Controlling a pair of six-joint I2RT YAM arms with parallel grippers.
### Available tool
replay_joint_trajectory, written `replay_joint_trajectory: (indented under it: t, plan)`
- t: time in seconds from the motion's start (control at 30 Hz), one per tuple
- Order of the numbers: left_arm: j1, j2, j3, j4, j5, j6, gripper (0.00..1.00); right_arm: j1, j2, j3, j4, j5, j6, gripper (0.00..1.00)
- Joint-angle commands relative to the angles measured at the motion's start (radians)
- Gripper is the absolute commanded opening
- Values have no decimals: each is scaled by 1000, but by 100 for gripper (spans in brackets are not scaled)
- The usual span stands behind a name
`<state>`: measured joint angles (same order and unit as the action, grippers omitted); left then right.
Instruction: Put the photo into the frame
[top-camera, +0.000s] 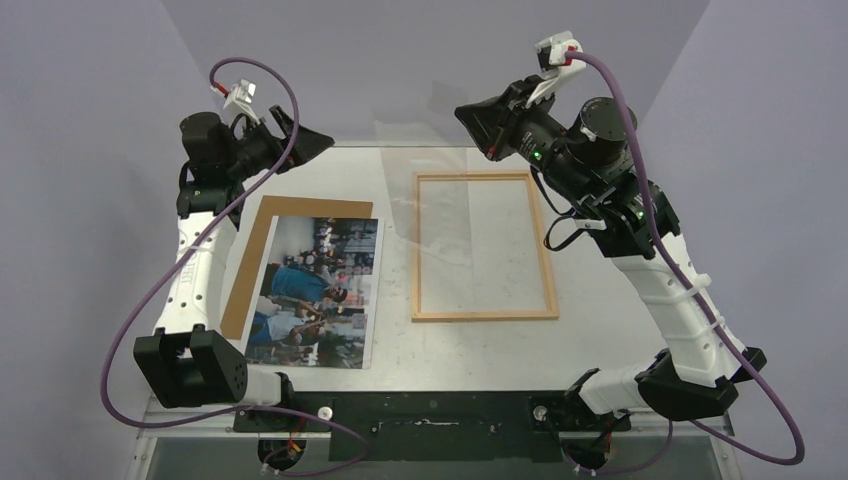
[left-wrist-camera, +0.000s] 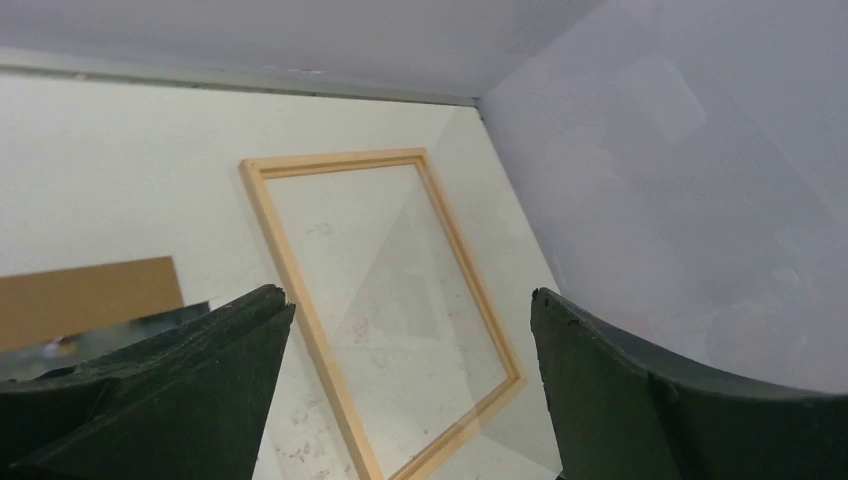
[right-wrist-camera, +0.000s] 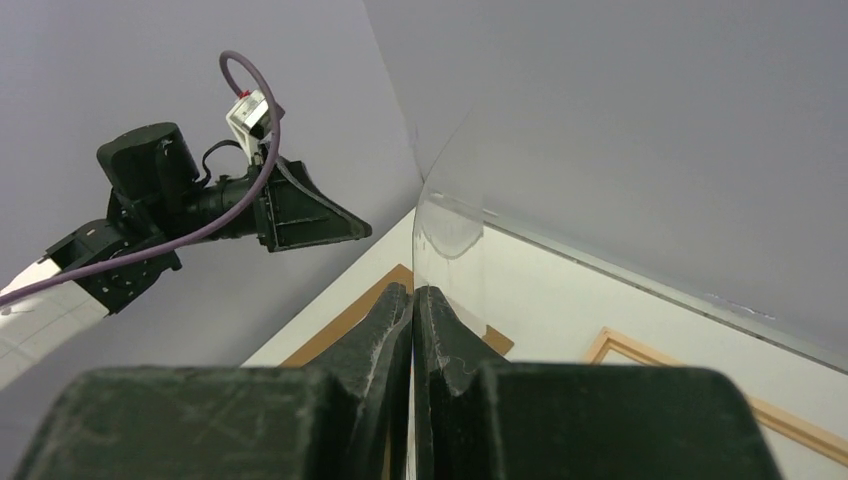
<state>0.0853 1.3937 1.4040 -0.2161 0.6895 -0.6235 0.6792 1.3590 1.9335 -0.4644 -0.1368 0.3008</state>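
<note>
The clear pane hangs tilted (top-camera: 436, 205) from my right gripper above the frame, so I should take the pane's free edge (top-camera: 384, 150) to my left gripper and grip anew.
The photo (top-camera: 318, 290) lies face up at the left of the table, overlapping a brown backing board (top-camera: 300, 208). The light-wood frame (top-camera: 485, 315) lies flat at centre right with nothing inside it. My right gripper (top-camera: 478, 130) hangs above the frame's far left corner, shut on the edge of a clear pane (top-camera: 440, 190). The pane is lifted and tilted over the frame. In the right wrist view the jaws (right-wrist-camera: 413, 290) pinch the pane's edge (right-wrist-camera: 520, 270). My left gripper (top-camera: 305, 130) is open in the air at the back left, holding nothing. Through its fingers (left-wrist-camera: 408, 295) I see the frame (left-wrist-camera: 340, 160).
Grey walls close in the back and both sides of the table. The backing board (left-wrist-camera: 90, 295) reaches toward the back left. From the right wrist view the left arm (right-wrist-camera: 250, 210) hovers beyond the pane. The arm bases stand along the near edge.
</note>
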Motion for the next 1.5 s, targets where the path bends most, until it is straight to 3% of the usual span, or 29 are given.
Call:
replay_joint_trajectory:
  t: [0.0, 0.3, 0.67, 1.17, 1.47]
  plan:
    - [5, 7, 66, 235, 291, 0, 89, -7, -48, 30, 76, -65, 28, 0]
    - [4, 88, 168, 447, 387, -123, 89, -8, -85, 46, 76, -119, 53, 0]
    - [-4, 90, 249, 483, 364, -102, 89, -7, -105, 6, 82, -125, 54, 0]
    - [-163, 48, 403, 420, 457, 117, 89, -6, -41, -19, 73, -221, 66, 0]
    - [-174, 10, 399, 365, 524, 215, 89, 2, -16, -22, 75, -300, 78, 0]
